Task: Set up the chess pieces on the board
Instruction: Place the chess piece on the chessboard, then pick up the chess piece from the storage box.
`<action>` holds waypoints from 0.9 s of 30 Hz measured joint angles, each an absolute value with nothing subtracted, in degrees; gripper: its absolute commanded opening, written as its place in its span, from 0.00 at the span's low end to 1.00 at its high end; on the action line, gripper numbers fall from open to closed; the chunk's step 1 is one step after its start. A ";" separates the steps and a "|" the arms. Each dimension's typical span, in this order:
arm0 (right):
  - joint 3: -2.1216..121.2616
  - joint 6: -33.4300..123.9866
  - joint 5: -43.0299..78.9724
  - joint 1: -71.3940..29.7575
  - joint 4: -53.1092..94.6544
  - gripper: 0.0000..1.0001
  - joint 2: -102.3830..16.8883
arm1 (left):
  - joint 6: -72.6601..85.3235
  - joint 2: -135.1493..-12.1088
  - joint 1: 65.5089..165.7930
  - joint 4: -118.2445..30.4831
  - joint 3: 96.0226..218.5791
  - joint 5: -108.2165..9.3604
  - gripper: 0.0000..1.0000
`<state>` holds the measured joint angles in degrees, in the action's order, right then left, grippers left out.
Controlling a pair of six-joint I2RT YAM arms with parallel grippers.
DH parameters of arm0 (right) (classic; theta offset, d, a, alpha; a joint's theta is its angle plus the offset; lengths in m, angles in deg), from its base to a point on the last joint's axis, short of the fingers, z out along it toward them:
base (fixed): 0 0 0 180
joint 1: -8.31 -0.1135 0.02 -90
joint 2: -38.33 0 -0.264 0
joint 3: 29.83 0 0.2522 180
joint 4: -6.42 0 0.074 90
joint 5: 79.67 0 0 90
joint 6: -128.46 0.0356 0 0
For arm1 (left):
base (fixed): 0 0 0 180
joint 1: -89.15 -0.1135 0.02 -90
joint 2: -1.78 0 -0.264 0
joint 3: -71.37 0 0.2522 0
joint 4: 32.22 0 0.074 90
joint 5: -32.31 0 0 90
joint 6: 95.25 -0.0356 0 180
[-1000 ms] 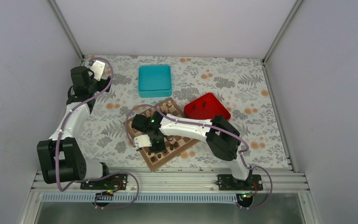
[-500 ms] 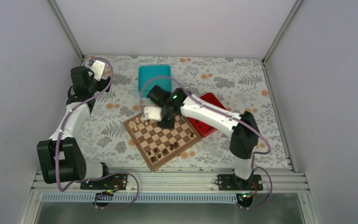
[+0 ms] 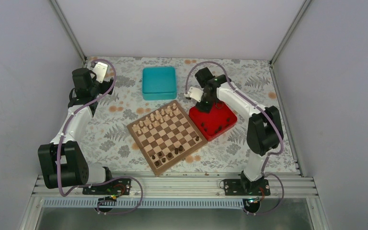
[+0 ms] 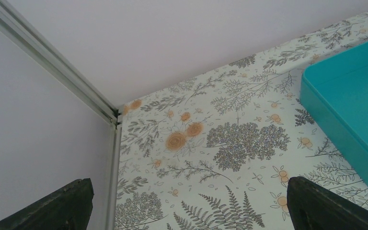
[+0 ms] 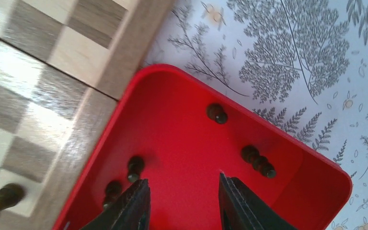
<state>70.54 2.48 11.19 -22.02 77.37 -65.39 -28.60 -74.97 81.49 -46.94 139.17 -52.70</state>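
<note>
I should keep lowering my right gripper until its fingers straddle the piece, since the dark piece (image 5: 216, 113) at the red tray's far side lies clear of the others.
The board (image 3: 165, 135) lies in the middle of the table, turned at an angle. Several dark chess pieces (image 3: 166, 155) stand on its near rows, and pale pieces (image 3: 159, 116) stand on its far rows. More dark pieces (image 5: 258, 161) lie in the red tray (image 3: 224, 125), which touches the board's right corner. My right gripper (image 3: 206, 106) hangs over the tray's far corner. In the right wrist view it (image 5: 184, 191) is open and empty, with a dark piece (image 5: 135, 167) just off its left finger. My left gripper (image 3: 106, 85) is at the far left, open and empty (image 4: 187, 211).
A teal box (image 3: 159, 82) stands behind the board and also shows in the left wrist view (image 4: 350, 105). Walls with metal corner posts (image 4: 76, 86) close in the table. The board's edge (image 5: 100, 81) runs beside the tray (image 5: 316, 158).
My right arm has swung from the board's near-left part, across the board, to the red tray at the back right. The left arm has not moved.
</note>
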 measured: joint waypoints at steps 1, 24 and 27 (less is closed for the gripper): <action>70.46 2.30 11.30 -21.45 76.95 0.38 -66.00 | -28.60 -74.97 81.49 -46.94 139.17 -52.70 1.00; 70.33 1.41 14.25 -17.41 69.04 0.41 -75.75 | -28.60 -74.97 81.49 -46.91 139.17 -52.70 1.00; 70.28 1.41 14.12 -17.12 68.47 0.41 -75.88 | -28.60 -74.97 81.49 -46.91 139.17 -52.70 1.00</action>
